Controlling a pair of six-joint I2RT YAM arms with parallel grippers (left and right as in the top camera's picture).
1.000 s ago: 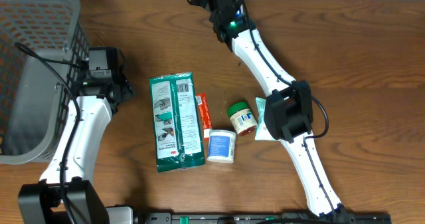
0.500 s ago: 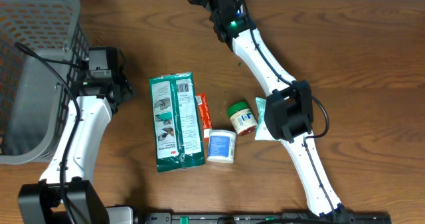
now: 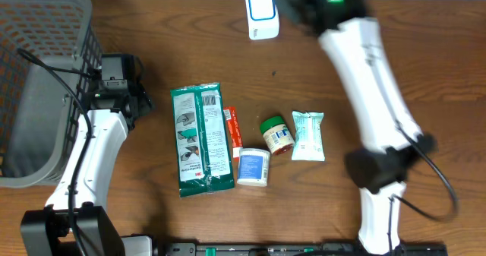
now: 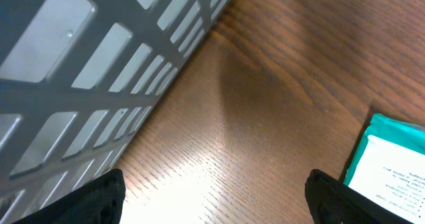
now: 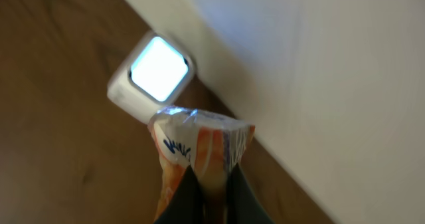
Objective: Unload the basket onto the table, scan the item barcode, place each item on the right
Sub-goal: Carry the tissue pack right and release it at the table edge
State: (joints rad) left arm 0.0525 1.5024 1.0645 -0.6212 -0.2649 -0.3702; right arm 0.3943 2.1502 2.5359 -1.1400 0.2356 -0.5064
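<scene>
My right gripper is holding the orange-and-white packet firmly, and the wood by the side edge is free of other items, so my right gripper should keep going there and let go of the packet.
In the right wrist view my right gripper is shut on an orange-and-white packet. The packet stands up from the fingers just in front of the white barcode scanner, whose square window glows. From overhead the scanner sits at the table's far edge, with the right gripper blurred beside it. The packet is not clear from above. My left gripper is open over bare wood near the basket, with nothing between its fingertips.
A grey mesh basket fills the far left. Mid-table lie a green wipes pack, a red tube, a white jar, a green-lidded bottle and a white-teal packet. A white wall runs behind the scanner.
The right arm has swung to the right from over the white-teal packet at mid-table and the scanner at the far edge, uncovering both. The left arm has not moved.
</scene>
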